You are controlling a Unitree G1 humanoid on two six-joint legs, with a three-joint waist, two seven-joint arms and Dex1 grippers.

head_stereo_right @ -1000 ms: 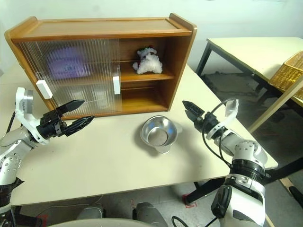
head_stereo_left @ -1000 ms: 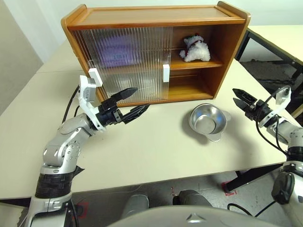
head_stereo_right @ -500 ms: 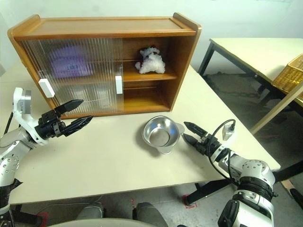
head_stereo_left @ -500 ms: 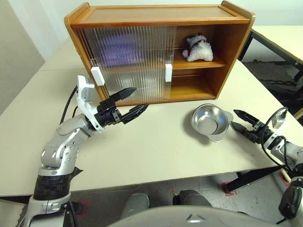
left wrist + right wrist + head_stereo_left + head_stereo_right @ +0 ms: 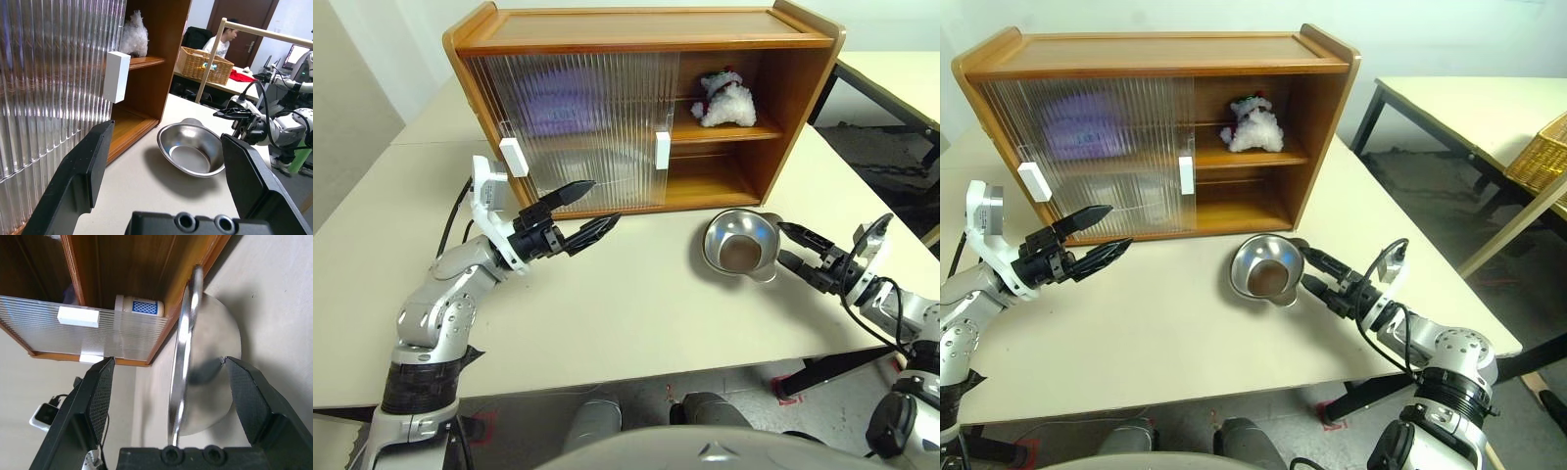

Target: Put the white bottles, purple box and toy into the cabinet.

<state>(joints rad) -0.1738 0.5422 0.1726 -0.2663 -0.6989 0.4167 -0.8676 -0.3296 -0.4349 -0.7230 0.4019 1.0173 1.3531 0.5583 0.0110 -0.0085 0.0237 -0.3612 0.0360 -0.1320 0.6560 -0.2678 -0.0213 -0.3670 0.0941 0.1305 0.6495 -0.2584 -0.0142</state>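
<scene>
The steel bowl (image 5: 740,243) looks narrower than the open bay of the lower shelf (image 5: 710,179), so the bowl will go all the way inside when the robot pushes it in.
The cabinet (image 5: 646,44) stands at the back of the table, its ribbed doors slid over the left part. The toy (image 5: 724,101) sits on the open upper shelf at the right. Blurred behind the door on the upper shelf is the purple box (image 5: 553,103). One white bottle (image 5: 141,306) stands on the lower shelf behind the door. My left gripper (image 5: 607,201) hovers open and empty in front of the doors. My right gripper (image 5: 780,242) is open at the right rim of a steel bowl (image 5: 736,245). The bowl is tipped up, and its rim passes between the fingers.
White block handles (image 5: 662,150) mark the door edges. A second table (image 5: 1459,108) and a wicker basket (image 5: 1538,147) stand to the right, across a gap. The table's front edge runs close below both arms. A person sits far behind in the left wrist view.
My right gripper swung down and in towards the bowl. The bowl has tipped up on its edge and shifted slightly towards the cabinet. The left arm kept still.
</scene>
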